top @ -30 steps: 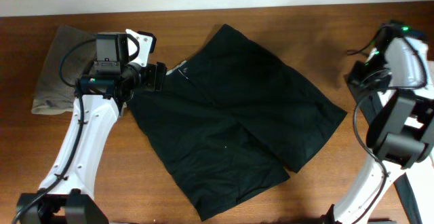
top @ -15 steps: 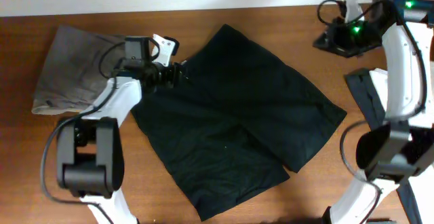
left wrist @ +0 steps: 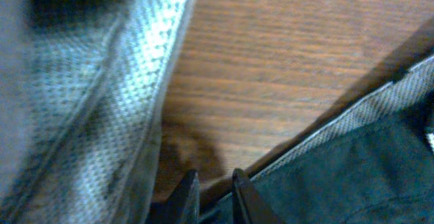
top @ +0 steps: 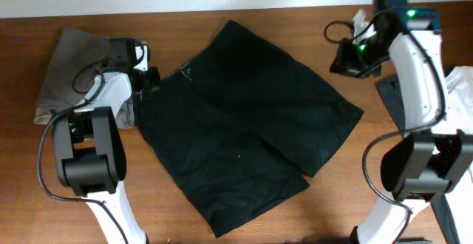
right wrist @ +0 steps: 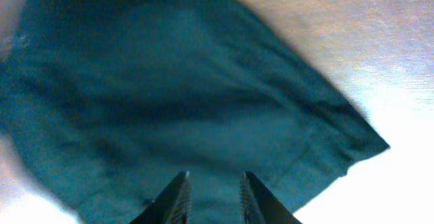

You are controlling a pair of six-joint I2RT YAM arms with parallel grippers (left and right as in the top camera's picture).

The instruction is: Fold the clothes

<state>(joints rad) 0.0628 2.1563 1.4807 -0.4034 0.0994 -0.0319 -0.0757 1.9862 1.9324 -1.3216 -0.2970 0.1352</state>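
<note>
Next, my right gripper takes the upper leg's hem corner point(top: 359, 112) and turns the black shorts straight before folding, because the shorts lie at a slant from waistband point(top: 189, 62) to leg hems.
The clothes in hand are black shorts point(top: 244, 118), spread flat across the middle of the table. My left gripper point(top: 151, 80) sits at the left end of their waistband. In the left wrist view its fingertips point(left wrist: 190, 189) stand close together, with the shorts' waistband edge running in between them low down. My right gripper point(top: 347, 59) hovers over the table by the shorts' upper right leg. The right wrist view shows it point(right wrist: 213, 183) open, with nothing between the fingers and the dark cloth point(right wrist: 169, 81) below.
A grey-brown garment point(top: 74, 66) lies at the far left, right beside my left gripper; it shows as grey weave point(left wrist: 88, 95) in the left wrist view. Dark cloth point(top: 392, 96) and something white point(top: 462, 81) lie at the right edge.
My left gripper has narrowed onto the waistband and drawn back left, and the shorts slid left with it. The right arm swung in from the right toward the shorts, and its jaws parted.
</note>
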